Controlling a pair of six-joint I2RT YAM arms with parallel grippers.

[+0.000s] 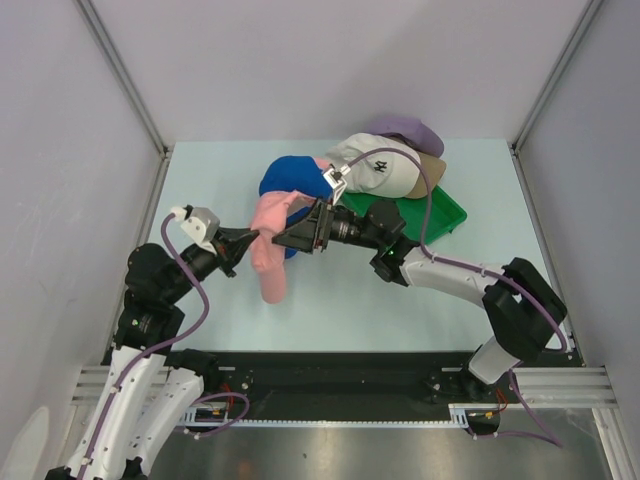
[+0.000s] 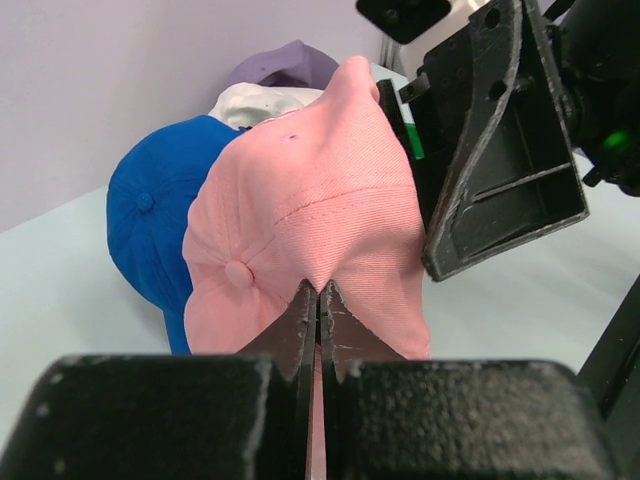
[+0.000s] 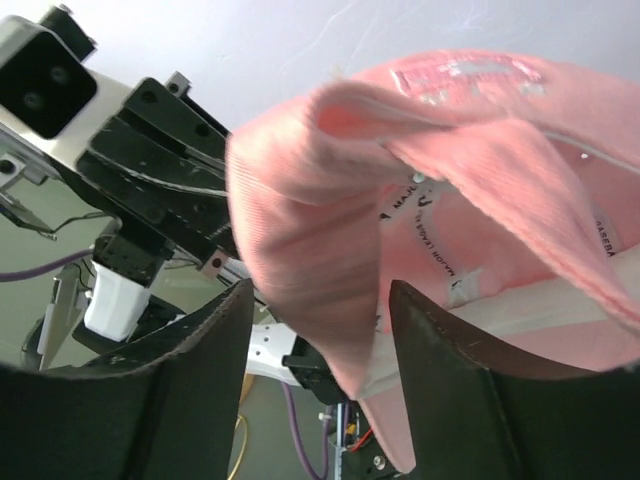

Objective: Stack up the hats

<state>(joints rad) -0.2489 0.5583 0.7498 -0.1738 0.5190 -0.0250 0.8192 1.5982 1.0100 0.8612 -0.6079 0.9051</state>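
My right gripper surrounds a crumpled fold of the pink hat (image 3: pixel 312 235) while the hat's bill (image 1: pixel 272 285) hangs free, so it should back off and take the bill.
The pink hat (image 1: pixel 268 262) hangs lifted between my two grippers. My left gripper (image 1: pixel 249 240) is shut on a pinch of its crown fabric (image 2: pixel 318 292). The right gripper (image 1: pixel 284 238) faces it from the right and stands open (image 3: pixel 320 335); a fold of the pink hat (image 3: pixel 330 230) hangs between its fingers (image 3: pixel 205 360), unpressed, with the inside lining showing. Just behind is the blue hat (image 1: pixel 290 175) (image 2: pixel 150 225). The white hat (image 1: pixel 378 165) lies over the tan hat (image 1: pixel 432 170), with the lavender hat (image 1: pixel 408 130) behind them.
A flat green tray (image 1: pixel 430 215) lies under the right arm's forearm, at the right of the pale table (image 1: pixel 220 180). Grey walls close in on the left, right and back. The right gripper's body (image 2: pixel 500 150) sits close beside the pink hat in the left wrist view.
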